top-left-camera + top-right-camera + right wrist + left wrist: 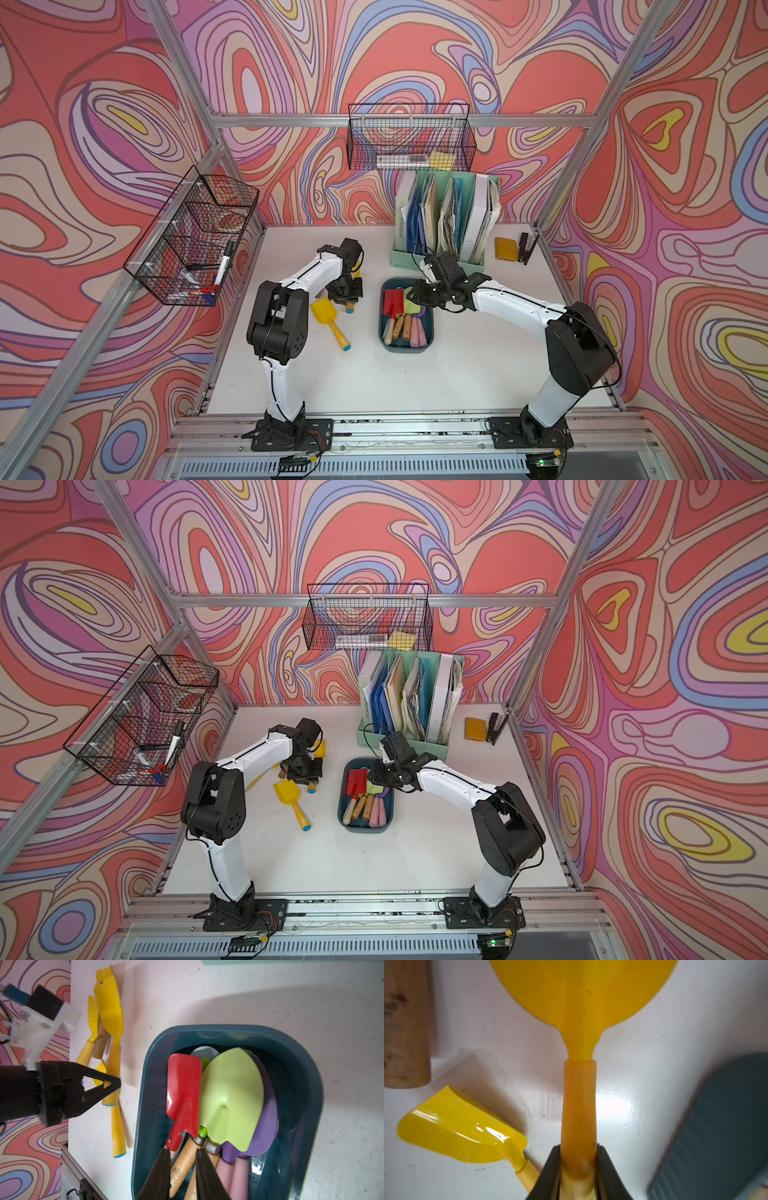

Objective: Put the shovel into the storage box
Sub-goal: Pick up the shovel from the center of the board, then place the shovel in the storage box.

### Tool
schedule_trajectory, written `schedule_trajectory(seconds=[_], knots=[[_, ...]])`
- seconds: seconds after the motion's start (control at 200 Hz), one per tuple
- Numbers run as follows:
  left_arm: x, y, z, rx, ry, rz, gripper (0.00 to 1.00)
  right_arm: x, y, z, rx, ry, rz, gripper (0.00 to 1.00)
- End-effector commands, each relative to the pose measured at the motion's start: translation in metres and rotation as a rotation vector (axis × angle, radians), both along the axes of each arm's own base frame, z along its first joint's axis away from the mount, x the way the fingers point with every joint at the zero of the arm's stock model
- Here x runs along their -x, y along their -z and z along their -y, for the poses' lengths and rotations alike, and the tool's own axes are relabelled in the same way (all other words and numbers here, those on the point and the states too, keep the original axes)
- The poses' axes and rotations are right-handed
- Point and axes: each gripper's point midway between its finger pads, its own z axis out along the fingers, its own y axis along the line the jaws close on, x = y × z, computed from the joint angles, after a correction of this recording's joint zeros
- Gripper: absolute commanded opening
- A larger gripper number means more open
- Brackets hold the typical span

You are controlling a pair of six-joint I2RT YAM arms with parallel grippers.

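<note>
I carry on with my left gripper to the storage box [405,315] and release there, as the held yellow shovel's blade [110,1011] faces the same way as the red shovel.
In the left wrist view my left gripper [578,1159] is shut on the orange-yellow handle of a yellow shovel [579,1095] just above the white table, left of the storage box [726,1126]. From above, this gripper [345,296] covers most of that shovel. The storage box [405,348] [365,829] is a dark teal bin holding red [184,1088], light green [230,1095] and purple shovels. My right gripper [182,1159] reaches over the box [149,1084], part open above the wooden handles [184,1165] lying there.
Another yellow shovel [328,318] [456,1126] lies on the table beside the left gripper, with more yellow and wooden-handled ones behind it [100,1041]. A mint-green file organiser [440,257] stands behind the box. Black wire baskets [409,137] [195,237] hang on the walls.
</note>
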Motion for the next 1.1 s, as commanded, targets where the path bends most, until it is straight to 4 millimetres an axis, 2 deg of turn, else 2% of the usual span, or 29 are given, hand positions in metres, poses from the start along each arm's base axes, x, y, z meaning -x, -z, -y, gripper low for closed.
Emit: schedule_trajectory(seconds=[0.0,0.19,0.401,0.601,0.801,1.097], knots=[[0.016,-0.037,0.022,0.087,0.04,0.037,0.08,0.0,-0.016,-0.003,-0.046,-0.006,0.032,0.23],[0.042,-0.063,0.059,0.178,0.129,0.047,0.08,0.0,-0.028,-0.013,-0.109,-0.025,0.042,0.24],[0.069,-0.067,0.093,0.255,0.18,0.018,0.08,-0.004,-0.046,-0.023,-0.178,-0.031,0.066,0.25],[0.078,-0.06,0.106,0.257,0.183,0.001,0.08,-0.012,-0.057,-0.024,-0.193,-0.004,0.092,0.25],[0.085,-0.056,0.116,0.265,0.192,-0.008,0.07,-0.018,-0.056,-0.022,-0.194,0.041,0.092,0.24],[0.089,-0.055,0.121,0.262,0.198,-0.016,0.07,-0.022,-0.052,-0.024,-0.188,0.061,0.085,0.24]])
